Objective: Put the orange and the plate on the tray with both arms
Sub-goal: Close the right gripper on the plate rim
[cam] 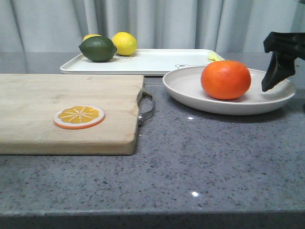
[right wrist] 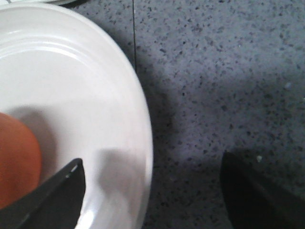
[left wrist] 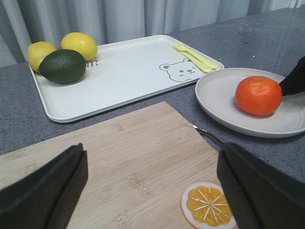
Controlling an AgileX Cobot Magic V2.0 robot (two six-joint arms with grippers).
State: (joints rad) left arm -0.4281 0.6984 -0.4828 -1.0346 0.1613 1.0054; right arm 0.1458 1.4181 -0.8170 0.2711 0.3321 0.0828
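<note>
The orange (cam: 225, 80) will stay in place and travel with the plate when the robot lifts the plate, because the orange rests in the plate's hollow inside a raised rim (cam: 230, 109).
The orange (cam: 226, 79) sits in the off-white plate (cam: 190, 90) on the grey counter at the right, in front of the white tray (cam: 152, 62). My right gripper (right wrist: 152, 191) is open and straddles the plate's right rim (right wrist: 143, 157), one finger inside by the orange (right wrist: 16, 162), one outside; its finger (cam: 276, 71) shows in the front view. My left gripper (left wrist: 152, 191) is open and empty above the wooden cutting board (left wrist: 133, 157), out of the front view. The left wrist view also shows the orange (left wrist: 258, 95), plate (left wrist: 219, 95) and tray (left wrist: 128, 71).
A dark green avocado (cam: 97, 48) and two yellow lemons (cam: 124, 43) lie on the tray's far left corner; a yellow fork (left wrist: 198, 57) lies at its right end. The cutting board (cam: 47, 109) at the left carries a flat orange slice (cam: 79, 116).
</note>
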